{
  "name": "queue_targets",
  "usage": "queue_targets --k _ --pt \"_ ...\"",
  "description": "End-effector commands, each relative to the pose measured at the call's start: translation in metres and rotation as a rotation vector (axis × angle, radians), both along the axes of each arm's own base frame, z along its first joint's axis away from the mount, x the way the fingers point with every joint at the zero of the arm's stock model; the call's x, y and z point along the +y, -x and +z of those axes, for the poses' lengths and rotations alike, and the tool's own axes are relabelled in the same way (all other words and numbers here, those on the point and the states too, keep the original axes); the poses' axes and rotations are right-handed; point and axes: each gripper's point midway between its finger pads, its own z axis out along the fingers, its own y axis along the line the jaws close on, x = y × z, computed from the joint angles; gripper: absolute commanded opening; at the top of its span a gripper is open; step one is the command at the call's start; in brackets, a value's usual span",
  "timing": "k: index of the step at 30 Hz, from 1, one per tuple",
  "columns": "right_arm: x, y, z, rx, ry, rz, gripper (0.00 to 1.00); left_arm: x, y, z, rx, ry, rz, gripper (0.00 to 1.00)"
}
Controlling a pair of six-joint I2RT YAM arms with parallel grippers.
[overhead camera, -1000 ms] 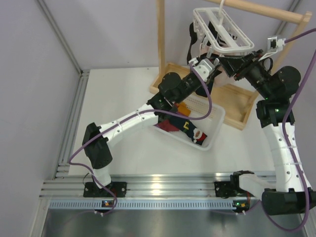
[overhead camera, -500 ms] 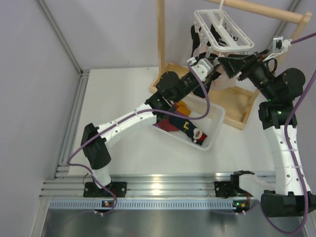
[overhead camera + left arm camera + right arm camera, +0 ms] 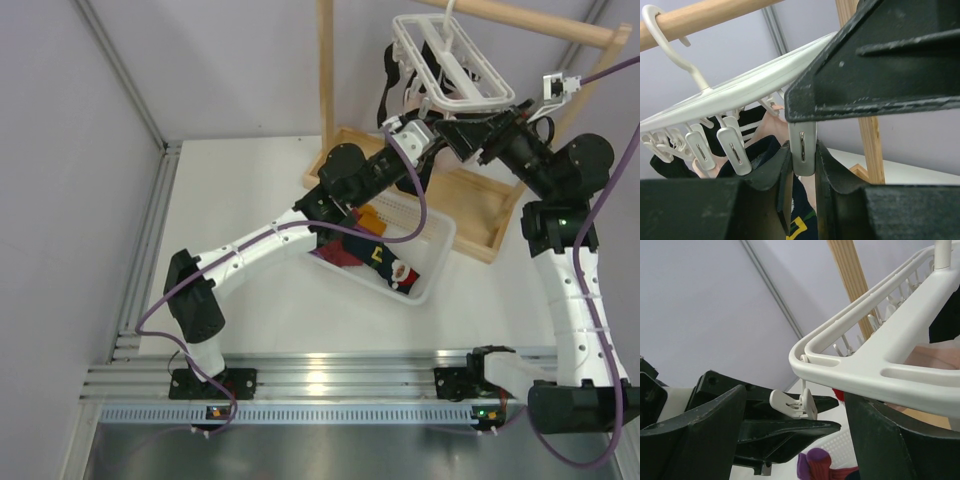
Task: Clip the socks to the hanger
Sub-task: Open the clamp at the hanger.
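Note:
I should hold the empty peg (image 3: pixel 802 157) with my right gripper while my left gripper, now pinching it above the basket, goes to get the Santa sock (image 3: pixel 400 272).
The white lattice hanger (image 3: pixel 448 58) hangs by its hook from the wooden rod. My left gripper (image 3: pixel 428 132) reaches up under its near corner. In the left wrist view the left gripper (image 3: pixel 802 167) is shut on one dangling peg (image 3: pixel 802 145). A navy sock with a yellow mark (image 3: pixel 801 226) shows behind the fingers. Dark socks (image 3: pixel 392 85) hang under the hanger's far side. My right gripper (image 3: pixel 463 128) is open beside the same corner. In the right wrist view the right gripper (image 3: pixel 796 394) straddles the hanger frame (image 3: pixel 875 357) and the pinched peg (image 3: pixel 794 403). More socks (image 3: pixel 375 258) lie in the basket.
The white slotted basket (image 3: pixel 432 262) sits on the table under the left forearm. The tall wooden rack's post (image 3: pixel 325 90) and its base tray (image 3: pixel 490 225) stand behind it. A pale pink garment (image 3: pixel 767 125) hangs among the pegs. Walls close in at the left and the back.
My right gripper has shifted slightly left and closer to the hanger's corner. My left gripper stays on the peg, and the hanger has rocked a little.

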Motion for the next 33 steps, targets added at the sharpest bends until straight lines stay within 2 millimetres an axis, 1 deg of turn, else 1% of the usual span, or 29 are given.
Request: queue_targets --k 1,6,7,9,12,13,15,16,17,19,20,21,22,23,25,26,29,30,31,32,33 --pt "0.002 0.006 0.023 -0.076 0.012 0.005 0.78 0.008 0.016 0.039 -0.047 0.062 -0.044 0.00" --pt "0.004 -0.001 0.016 -0.071 0.043 -0.019 0.70 0.006 0.016 0.039 -0.044 0.056 -0.049 0.00" --pt "0.004 -0.001 0.016 -0.074 0.045 -0.022 0.67 0.006 0.016 0.040 -0.045 0.058 -0.049 0.00" --pt "0.006 0.000 0.017 -0.080 0.048 -0.020 0.65 0.004 0.015 0.038 -0.046 0.050 -0.052 0.00" --pt "0.006 -0.001 0.019 -0.089 0.049 -0.025 0.45 0.002 0.016 0.037 -0.043 0.044 -0.058 0.00" --pt "0.006 -0.002 0.020 -0.091 0.045 -0.030 0.34 0.002 0.015 0.037 -0.041 0.044 -0.057 0.01" --pt "0.005 -0.003 0.019 -0.085 0.047 -0.039 0.25 0.002 0.015 0.035 -0.036 0.038 -0.055 0.04" --pt "0.003 -0.004 0.021 -0.088 0.046 -0.050 0.19 0.003 0.015 0.035 -0.035 0.036 -0.054 0.05" --pt "0.003 -0.004 0.020 -0.087 0.048 -0.054 0.15 0.003 0.015 0.034 -0.032 0.033 -0.052 0.11" --pt "0.002 -0.006 0.019 -0.079 0.051 -0.064 0.07 0.005 0.016 0.034 -0.029 0.032 -0.048 0.19" --pt "0.001 -0.006 0.019 -0.078 0.053 -0.068 0.06 0.005 0.014 0.030 -0.021 0.022 -0.045 0.26" --pt "0.001 -0.007 0.019 -0.076 0.052 -0.071 0.04 0.008 0.016 0.033 -0.025 0.025 -0.041 0.28" --pt "0.001 -0.007 0.019 -0.075 0.050 -0.071 0.00 0.010 0.016 0.032 -0.024 0.021 -0.039 0.29" --pt "0.001 -0.007 0.019 -0.074 0.051 -0.072 0.00 0.012 0.017 0.034 -0.027 0.021 -0.035 0.35" --pt "0.001 -0.009 0.018 -0.068 0.047 -0.072 0.00 0.015 0.016 0.031 -0.019 0.017 -0.022 0.41" --pt "0.001 -0.010 0.017 -0.067 0.046 -0.071 0.00 0.018 0.018 0.035 -0.015 0.025 -0.020 0.45" --pt "0.001 -0.010 0.020 -0.070 0.037 -0.073 0.00 0.024 0.020 0.030 0.012 0.003 -0.010 0.48" --pt "0.000 -0.010 0.020 -0.070 0.036 -0.076 0.00 0.029 0.023 0.030 0.024 -0.003 -0.011 0.50" --pt "0.000 -0.010 0.021 -0.072 0.037 -0.077 0.00 0.033 0.022 0.020 0.053 -0.037 -0.004 0.52" --pt "-0.001 -0.011 0.021 -0.071 0.035 -0.081 0.00 0.045 0.028 0.028 0.067 -0.020 -0.004 0.53" --pt "-0.001 -0.011 0.022 -0.074 0.036 -0.083 0.00 0.051 0.024 0.008 0.112 -0.056 0.009 0.55"
